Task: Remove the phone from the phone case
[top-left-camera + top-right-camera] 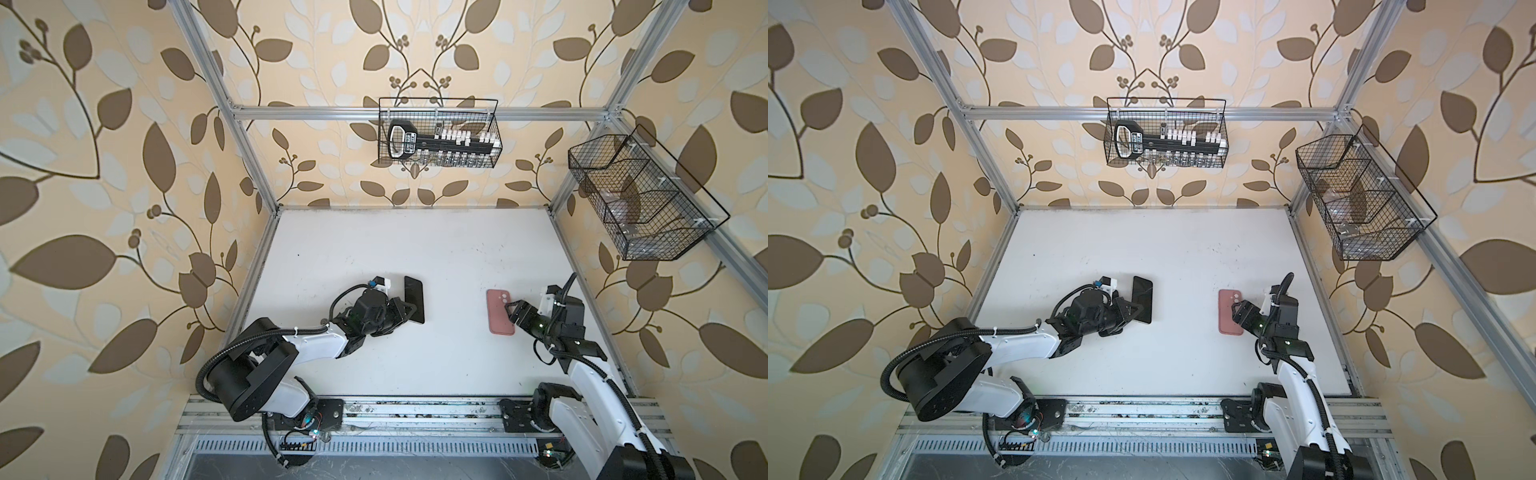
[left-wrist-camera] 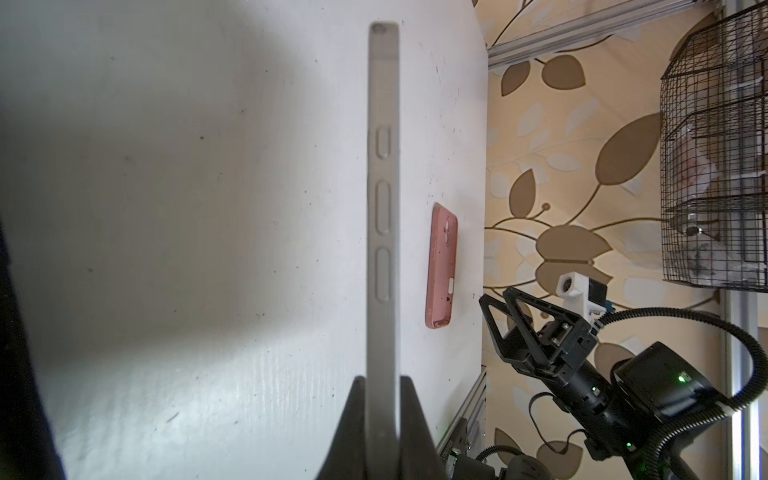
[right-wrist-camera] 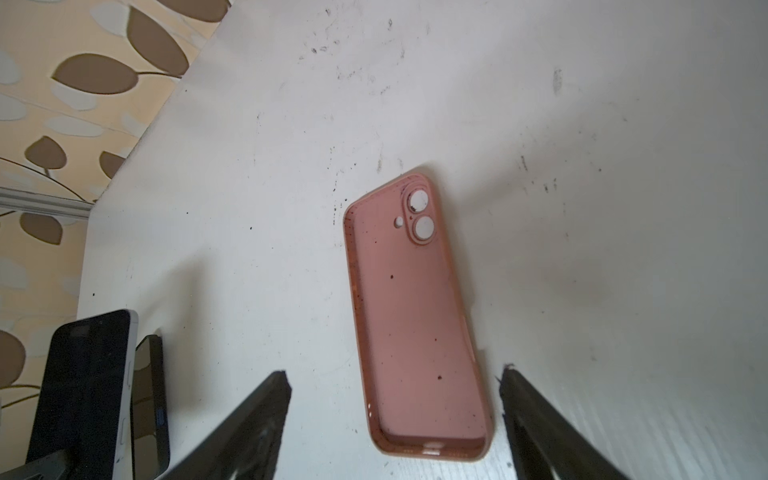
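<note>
My left gripper is holding the phone (image 1: 413,296) over clear white table (image 1: 417,329), away from the empty pink phone case, so it should keep going down until the phone touches the table.
The phone (image 1: 414,299) (image 1: 1142,299) is dark-screened with a grey rim and is held screen up above the white table, left of centre. My left gripper (image 1: 409,311) (image 1: 1136,309) is shut on its near end. In the left wrist view the phone's grey side (image 2: 383,208) with its buttons runs straight out from the gripper (image 2: 383,382). The pink phone case (image 1: 500,311) (image 1: 1230,311) (image 3: 415,316) lies flat and empty, hollow side up, right of centre. My right gripper (image 1: 510,311) (image 1: 1236,311) (image 3: 395,374) hangs open just above the case's right edge, holding nothing.
The white table (image 1: 415,249) is fenced by aluminium rails. A black wire basket (image 1: 438,133) holding a black tool hangs on the back wall. A second wire basket (image 1: 640,199) hangs on the right wall above the table's far right corner.
</note>
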`<action>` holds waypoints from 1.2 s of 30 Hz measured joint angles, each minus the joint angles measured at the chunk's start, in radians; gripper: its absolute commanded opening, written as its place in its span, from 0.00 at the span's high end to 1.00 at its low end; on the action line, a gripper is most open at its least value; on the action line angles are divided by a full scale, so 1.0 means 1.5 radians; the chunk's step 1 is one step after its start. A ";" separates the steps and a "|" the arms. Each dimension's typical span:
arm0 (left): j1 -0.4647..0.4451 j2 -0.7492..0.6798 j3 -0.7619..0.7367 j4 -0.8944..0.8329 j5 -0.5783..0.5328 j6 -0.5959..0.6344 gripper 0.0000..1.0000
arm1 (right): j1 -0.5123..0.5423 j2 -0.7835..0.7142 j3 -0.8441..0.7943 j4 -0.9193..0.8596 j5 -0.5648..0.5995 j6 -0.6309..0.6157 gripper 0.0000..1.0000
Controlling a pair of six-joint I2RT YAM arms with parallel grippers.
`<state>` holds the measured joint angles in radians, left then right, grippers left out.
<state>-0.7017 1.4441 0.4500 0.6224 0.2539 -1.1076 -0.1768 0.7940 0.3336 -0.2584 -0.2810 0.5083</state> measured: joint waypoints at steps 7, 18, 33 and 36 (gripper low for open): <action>-0.005 0.051 -0.026 0.043 -0.001 -0.007 1.00 | 0.000 0.000 -0.007 0.000 0.000 0.000 0.20; -0.013 0.070 -0.032 0.073 -0.003 -0.006 0.93 | 0.000 0.000 -0.008 0.003 0.000 0.000 0.20; -0.022 0.113 -0.035 0.109 -0.010 -0.005 0.79 | -0.002 -0.001 -0.010 0.005 -0.003 0.000 0.19; -0.022 0.115 -0.035 0.114 -0.015 -0.005 0.75 | -0.002 -0.001 -0.010 0.005 -0.005 0.000 0.19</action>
<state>-0.7349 1.6169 0.3973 0.7929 0.2310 -1.1152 -0.1799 0.7921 0.3187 -0.2504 -0.2886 0.5083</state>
